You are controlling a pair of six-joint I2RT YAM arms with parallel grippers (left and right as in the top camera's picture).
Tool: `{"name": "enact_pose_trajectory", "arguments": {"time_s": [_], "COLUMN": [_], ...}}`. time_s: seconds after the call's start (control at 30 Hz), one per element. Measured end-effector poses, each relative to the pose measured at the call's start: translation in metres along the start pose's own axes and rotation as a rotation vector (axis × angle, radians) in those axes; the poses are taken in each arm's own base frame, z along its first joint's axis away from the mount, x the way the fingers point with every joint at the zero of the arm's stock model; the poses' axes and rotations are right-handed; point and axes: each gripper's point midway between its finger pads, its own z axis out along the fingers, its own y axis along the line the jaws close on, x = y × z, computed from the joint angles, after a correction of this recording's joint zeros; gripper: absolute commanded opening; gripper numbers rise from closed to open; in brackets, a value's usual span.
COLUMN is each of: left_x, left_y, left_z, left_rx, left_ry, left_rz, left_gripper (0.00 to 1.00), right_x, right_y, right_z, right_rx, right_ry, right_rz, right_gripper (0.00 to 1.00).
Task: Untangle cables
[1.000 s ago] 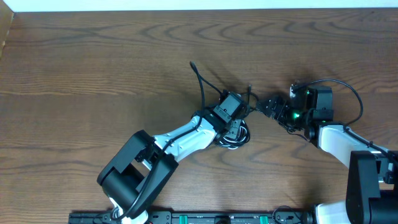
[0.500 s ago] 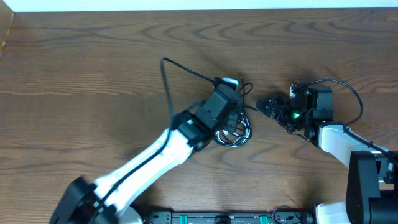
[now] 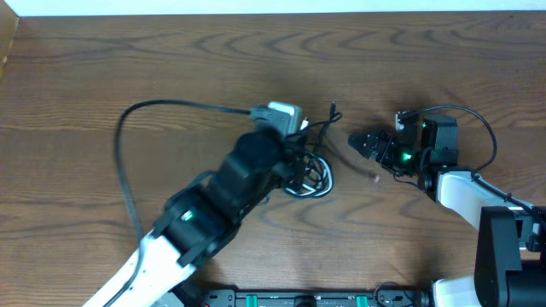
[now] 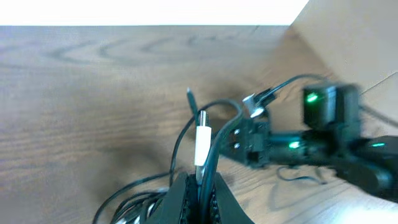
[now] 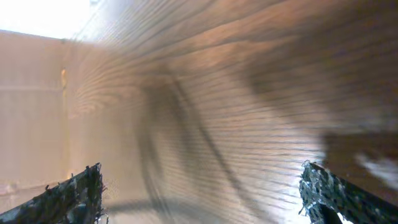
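Note:
I should use my right gripper to take the black cable's arch (image 3: 328,123) and pull it away, because my left gripper is pinching the white plug (image 4: 203,145) together with the black cable over the coil.
The cables lie in a tangled coil (image 3: 313,176) at the table's middle, black loops with a white strand among them. My left gripper (image 3: 294,147) hangs over the coil's left side, raised off the table. In the left wrist view it (image 4: 200,184) is shut on the white cable's plug end (image 4: 202,144) together with a black cable (image 4: 219,146) that arches upward. A loose black plug end (image 3: 333,109) sticks up behind. My right gripper (image 3: 362,142) sits just right of the coil, open. In the right wrist view it (image 5: 205,199) has only blurred wood between its fingers.
The left arm's own thick black wire (image 3: 124,162) sweeps in a wide arc over the table's left half. The right arm's wire (image 3: 488,136) loops beside its wrist. The table's far edge (image 3: 273,15) runs along the top, with bare wood (image 3: 171,60) before it.
The left gripper closed on the strands and the left arm rose and swung leftward, drawing them up out of the coil. The right gripper stayed in place, open.

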Motion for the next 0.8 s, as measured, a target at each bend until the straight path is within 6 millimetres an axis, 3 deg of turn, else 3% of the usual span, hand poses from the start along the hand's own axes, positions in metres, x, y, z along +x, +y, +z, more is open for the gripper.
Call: {"name": "enact_pose_trajectory", "arguments": {"time_s": [0.17,0.33,0.5,0.8], "left_x": [-0.020,-0.017,-0.006,-0.005], "left_y": [-0.017,-0.030,-0.032,-0.021], "left_z": [-0.040,-0.064,-0.056,-0.026], "left_rx": [0.107,0.197,0.209,0.131], "left_ry": [-0.089,-0.089,-0.028,-0.001], "left_rz": [0.010,0.055,0.026,-0.169], "left_gripper": [0.08,0.08,0.07,0.07], "right_x": [0.004,0.007,0.022,0.045], "right_y": [0.014,0.058,0.096,0.115], "right_z": [-0.001,-0.010,-0.030,-0.041], "right_rx": [-0.075,-0.314,-0.560,-0.706], "right_ry": [0.028,0.054,0.108,0.185], "right_rz": [-0.081,-0.293,-0.481,-0.572], "right_gripper": [0.97,0.93,0.90,0.87]}}
